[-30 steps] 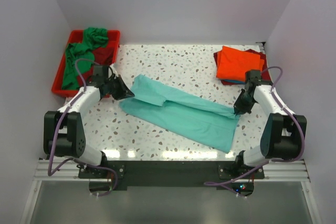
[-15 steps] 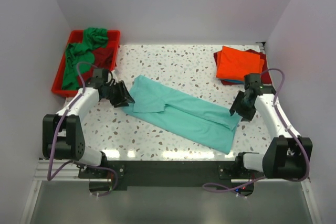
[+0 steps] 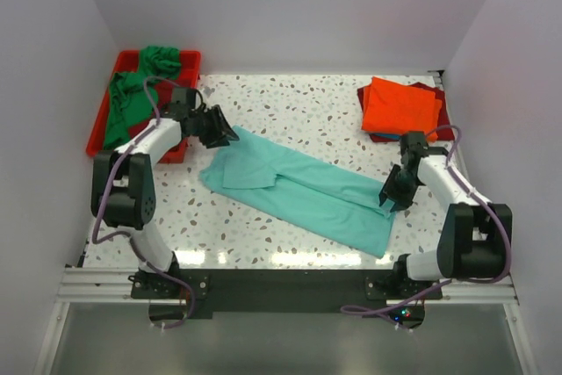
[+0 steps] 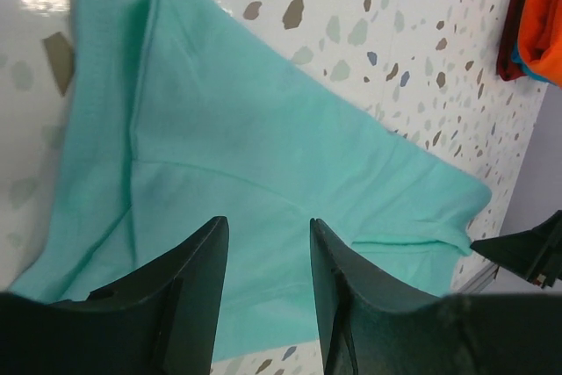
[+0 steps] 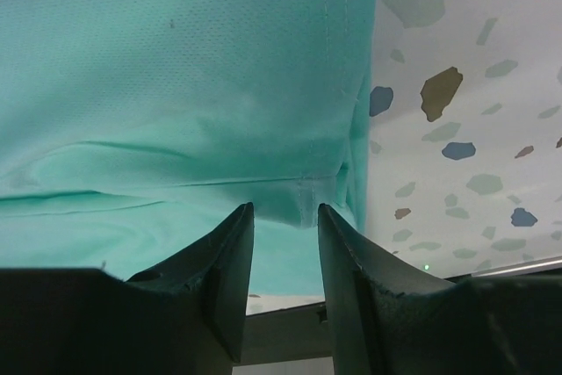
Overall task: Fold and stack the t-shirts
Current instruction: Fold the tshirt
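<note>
The light teal t-shirt [image 3: 303,186] lies at a slant across the table. My right gripper should pull the t-shirt's near end [image 3: 378,227] to the middle while my left gripper turns the t-shirt's far end.
A light teal t-shirt [image 3: 303,186] lies folded lengthwise, slanting across the middle of the table; it fills the left wrist view [image 4: 263,147] and the right wrist view [image 5: 176,85]. My left gripper [image 3: 225,133] is open and empty, just above the shirt's far left corner. My right gripper [image 3: 385,199] is open at the shirt's right edge, jaws either side of a hem fold, not closed on it. A bright orange shirt [image 3: 399,104] lies folded on a dark red one [image 3: 439,129] at the far right. Green [image 3: 132,94] and dark red [image 3: 171,92] shirts fill the tray.
The red plastic tray [image 3: 97,133] stands at the far left by the left arm. White walls close in the table on three sides. The orange stack also shows at the top right of the left wrist view [image 4: 540,15].
My left gripper has swung from the shirt's left edge up toward the far left corner, near the tray. My right gripper has moved slightly down along the shirt's right edge. The shirt's left end has shifted.
</note>
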Available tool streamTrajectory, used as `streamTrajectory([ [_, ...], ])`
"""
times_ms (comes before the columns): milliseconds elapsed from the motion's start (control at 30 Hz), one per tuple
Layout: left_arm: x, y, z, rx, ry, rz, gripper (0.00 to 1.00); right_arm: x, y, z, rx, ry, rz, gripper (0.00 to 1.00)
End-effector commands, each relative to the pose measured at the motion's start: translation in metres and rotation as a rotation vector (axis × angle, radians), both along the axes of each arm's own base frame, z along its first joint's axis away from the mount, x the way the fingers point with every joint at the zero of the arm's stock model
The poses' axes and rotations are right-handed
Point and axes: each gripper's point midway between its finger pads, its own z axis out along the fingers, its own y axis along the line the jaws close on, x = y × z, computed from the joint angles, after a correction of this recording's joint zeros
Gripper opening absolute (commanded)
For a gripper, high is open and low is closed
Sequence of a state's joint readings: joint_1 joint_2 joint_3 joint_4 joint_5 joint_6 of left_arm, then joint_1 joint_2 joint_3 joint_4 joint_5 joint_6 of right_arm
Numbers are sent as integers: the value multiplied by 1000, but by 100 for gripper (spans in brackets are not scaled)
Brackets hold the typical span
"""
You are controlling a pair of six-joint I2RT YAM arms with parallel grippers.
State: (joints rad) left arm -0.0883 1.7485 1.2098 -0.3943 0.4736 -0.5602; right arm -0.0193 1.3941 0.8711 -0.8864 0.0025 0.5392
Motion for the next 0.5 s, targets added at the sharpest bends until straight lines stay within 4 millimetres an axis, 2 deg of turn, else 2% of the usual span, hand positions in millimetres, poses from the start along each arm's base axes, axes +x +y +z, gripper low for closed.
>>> streamTrajectory([
  [0,18,-36,4,-102,-34,-51,47,1,7,-10,25,-1,-12,38],
  [67,20,-46,-1,-137,-33,-51,47,-2,11,-16,15,10,2,38],
  [133,19,-49,-17,-146,-6,-52,47,-7,12,-22,11,28,7,38],
  [300,15,-44,-44,-113,40,-54,47,-19,8,-34,-32,77,12,37],
  [467,12,-41,-59,-92,63,-50,48,-27,3,-37,-64,105,17,37],
])
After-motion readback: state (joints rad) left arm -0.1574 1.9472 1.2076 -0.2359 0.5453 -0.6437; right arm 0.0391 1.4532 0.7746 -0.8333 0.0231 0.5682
